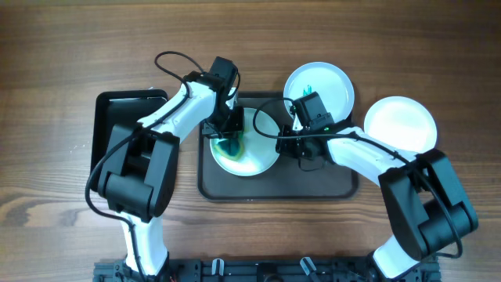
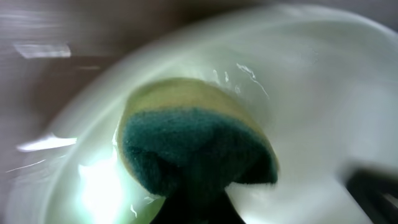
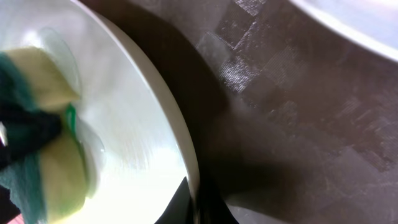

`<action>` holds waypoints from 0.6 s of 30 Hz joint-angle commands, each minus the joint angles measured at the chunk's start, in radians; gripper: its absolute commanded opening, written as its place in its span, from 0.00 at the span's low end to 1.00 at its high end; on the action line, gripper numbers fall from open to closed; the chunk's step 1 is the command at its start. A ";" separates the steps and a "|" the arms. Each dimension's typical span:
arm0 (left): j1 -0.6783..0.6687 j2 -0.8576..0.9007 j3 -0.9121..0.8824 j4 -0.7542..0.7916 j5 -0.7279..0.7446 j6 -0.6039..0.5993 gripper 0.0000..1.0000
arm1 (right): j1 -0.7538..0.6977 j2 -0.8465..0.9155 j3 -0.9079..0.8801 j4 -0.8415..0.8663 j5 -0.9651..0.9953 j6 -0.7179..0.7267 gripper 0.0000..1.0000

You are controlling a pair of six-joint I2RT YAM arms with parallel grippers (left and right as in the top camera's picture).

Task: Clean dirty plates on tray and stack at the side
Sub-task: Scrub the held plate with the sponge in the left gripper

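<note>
The sponge is near the white plate's rim (image 1: 212, 147), so I should use my left gripper to wipe back over the plate's middle (image 1: 249, 149) toward my right gripper.
A white plate (image 1: 254, 153) lies on the left part of the dark tray (image 1: 329, 184), with a teal-green smear where the sponge rubs. My left gripper (image 1: 228, 135) is shut on a yellow-and-green sponge (image 2: 196, 134) pressed onto this plate (image 2: 311, 93). My right gripper (image 1: 288, 143) is shut on the plate's right rim (image 3: 186, 155); the sponge (image 3: 43, 124) shows at the left there. A second plate (image 1: 329, 84) with a small teal smear lies at the tray's far edge. A third white plate (image 1: 401, 124) lies on the table to the right.
A smaller glossy black tray (image 1: 117, 125) lies at the left, partly under the left arm. The near part of the tray's right half (image 3: 298, 124) is bare dark surface. Cables loop over the tray's far edge.
</note>
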 commanded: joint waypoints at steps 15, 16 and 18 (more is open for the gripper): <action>-0.086 0.089 -0.030 -0.057 -0.740 -0.491 0.04 | 0.011 0.034 0.011 0.000 -0.020 0.000 0.04; -0.086 0.089 -0.030 -0.072 -0.728 -0.491 0.04 | 0.011 0.034 0.011 -0.002 -0.020 0.000 0.04; -0.085 0.089 -0.030 -0.119 -0.707 -0.483 0.04 | 0.011 0.034 0.011 -0.007 -0.020 0.000 0.04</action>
